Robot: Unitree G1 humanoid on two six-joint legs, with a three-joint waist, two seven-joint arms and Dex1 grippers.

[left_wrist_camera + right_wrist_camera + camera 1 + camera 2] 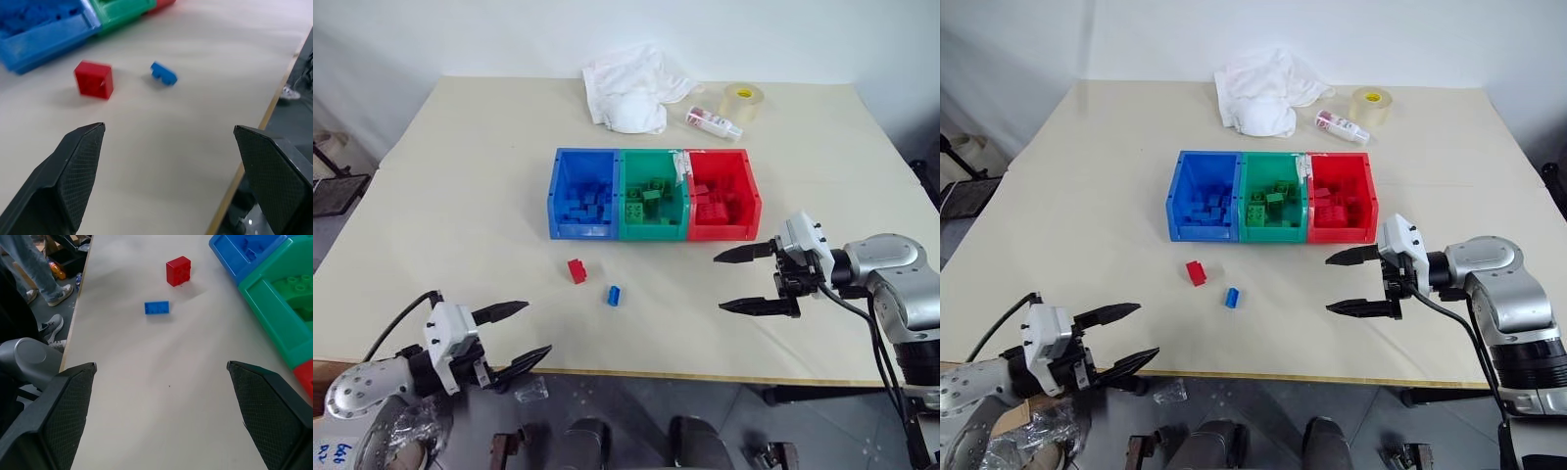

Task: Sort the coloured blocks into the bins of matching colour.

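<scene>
The robot's left gripper is the nearer one to both loose blocks (577,271), so it should first put the blue block (614,295) into the blue bin and then pick up the red block.
Two loose coloured blocks lie on the table in front of the bins: a red block (576,270) and a blue block (614,295), a little apart. The joined bins stand behind them in a row, the blue bin (554,201) on the left, the green bin (652,233) in the middle and the red bin (722,233) on the right, each holding bricks of its own colour. My left gripper (536,328) is open and empty at the table's front edge, left of the blocks. My right gripper (720,283) is open and empty above the table, right of the blocks, pointing left.
A crumpled white cloth (631,93), a small bottle (713,121) and a tape roll (741,101) lie behind the bins. The table's front edge (705,377) runs just under my left gripper. A person's legs (39,264) stand beside the table.
</scene>
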